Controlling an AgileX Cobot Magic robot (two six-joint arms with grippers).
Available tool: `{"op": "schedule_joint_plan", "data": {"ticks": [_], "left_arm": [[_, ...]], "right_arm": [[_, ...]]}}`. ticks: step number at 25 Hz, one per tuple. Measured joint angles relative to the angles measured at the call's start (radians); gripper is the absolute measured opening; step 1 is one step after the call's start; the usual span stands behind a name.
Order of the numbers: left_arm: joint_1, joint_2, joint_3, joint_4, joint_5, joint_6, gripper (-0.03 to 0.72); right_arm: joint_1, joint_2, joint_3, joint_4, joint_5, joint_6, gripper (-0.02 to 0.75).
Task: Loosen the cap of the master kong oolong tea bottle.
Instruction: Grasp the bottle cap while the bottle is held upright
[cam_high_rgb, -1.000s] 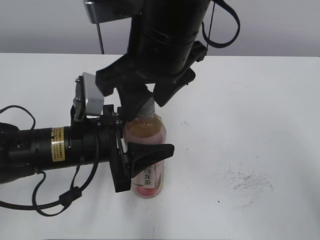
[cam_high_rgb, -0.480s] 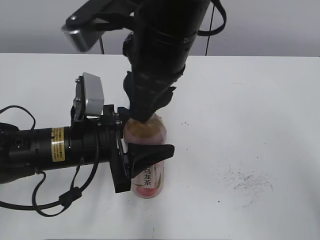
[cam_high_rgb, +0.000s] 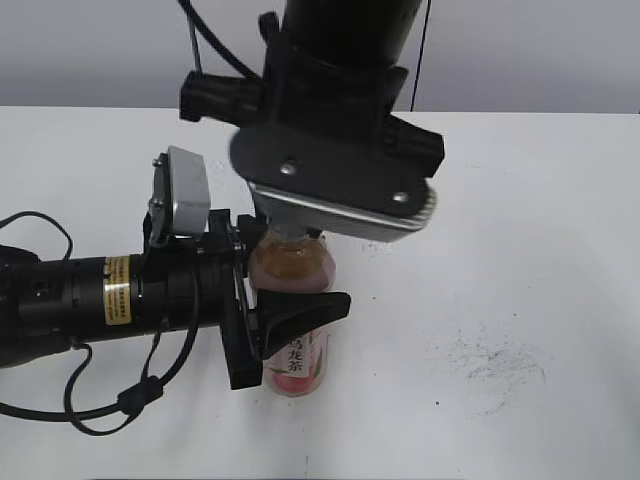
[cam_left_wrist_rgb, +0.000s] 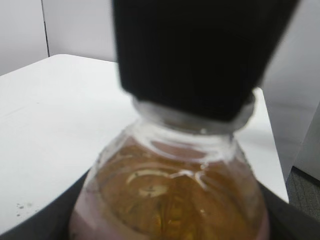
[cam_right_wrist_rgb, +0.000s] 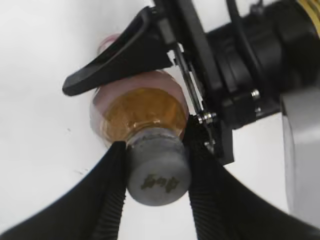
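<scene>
My right gripper is twisted far round on the grey cap, which is still on the bottle's neck (cam_right_wrist_rgb: 153, 132). My right gripper should open, turn back and grip the cap (cam_right_wrist_rgb: 159, 176) again.
The master kong oolong tea bottle (cam_high_rgb: 293, 320) stands upright on the white table, clear with amber tea and a pink label. My left gripper (cam_high_rgb: 290, 315) is shut on the bottle's body from the left; the left wrist view shows the bottle's shoulder (cam_left_wrist_rgb: 170, 195) between its jaws. My right gripper (cam_right_wrist_rgb: 156, 175) comes down from above and is shut on the grey cap (cam_right_wrist_rgb: 158, 172), which has a dark mark on top. In the exterior view the right wrist hides the cap. The bottle also shows in the right wrist view (cam_right_wrist_rgb: 137, 112).
The white table (cam_high_rgb: 520, 220) has dark scuff marks (cam_high_rgb: 495, 365) at the right front. A black cable (cam_high_rgb: 120, 400) loops beside the left arm at the front left. A grey wall stands behind the table.
The right wrist has rotated around the bottle's top while staying on the cap; its camera housing now faces the front. The left arm and the bottle have not moved.
</scene>
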Motion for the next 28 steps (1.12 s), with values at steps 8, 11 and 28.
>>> {"op": "schedule_joint_plan", "data": {"ticks": [8, 11, 28], "left_arm": [[0.000, 0.000, -0.001, -0.004, 0.001, -0.007, 0.445], [0.000, 0.000, -0.001, -0.003, 0.001, -0.008, 0.445], [0.000, 0.000, -0.001, 0.003, -0.001, -0.010, 0.445]], "right_arm": [[0.000, 0.000, -0.001, -0.024, -0.006, -0.004, 0.281], [0.000, 0.000, -0.001, -0.055, -0.006, 0.294, 0.375], [-0.003, 0.000, -0.001, 0.075, -0.007, 2.188, 0.575]]}}
